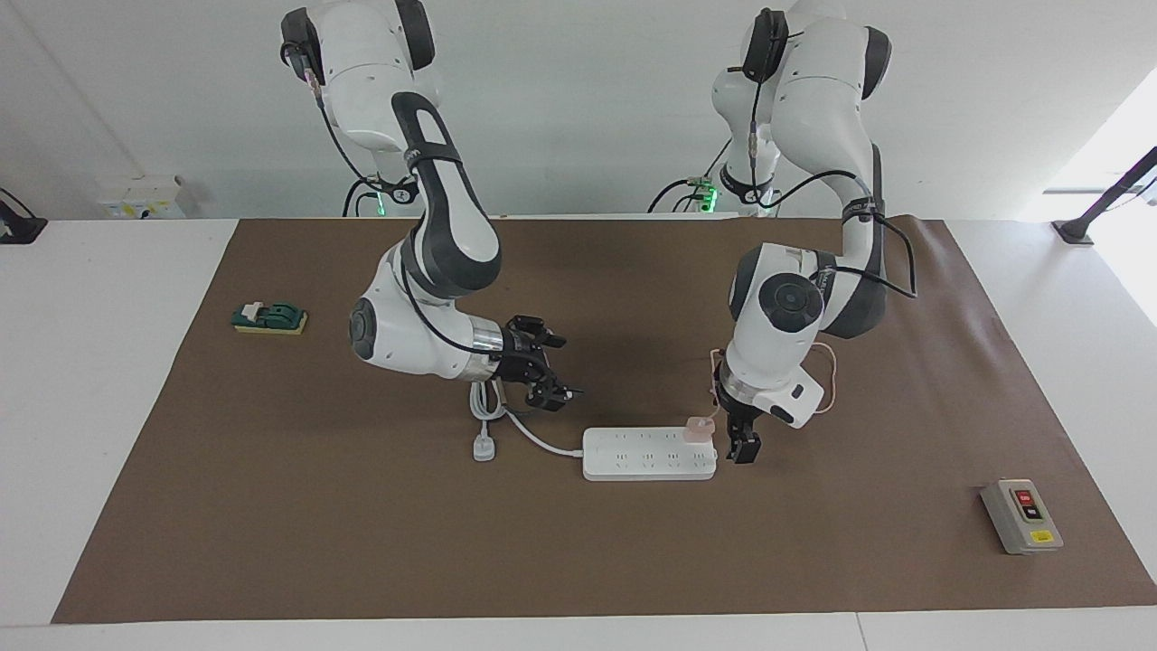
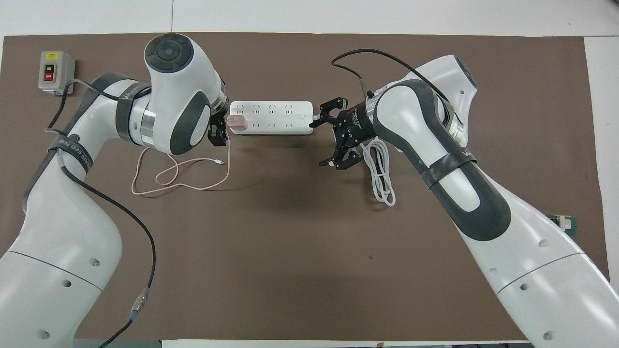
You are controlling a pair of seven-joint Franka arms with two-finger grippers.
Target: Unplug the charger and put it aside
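The thin pink cable is lying in slack loops, so its loose tip will hardly move when the robot carries the pale pink charger aside.
The pale pink charger is plugged into the white power strip, at the strip's end toward the left arm. Its thin pink cable loops on the mat nearer to the robots. My left gripper points down just beside the charger, off that end of the strip, and is partly hidden under its own wrist. My right gripper is open and empty, held low by the strip's other end, over the thick white cord.
The white cord's plug lies on the brown mat. A grey switch box sits at the left arm's end, farther from the robots. A green object on a yellow pad sits at the right arm's end.
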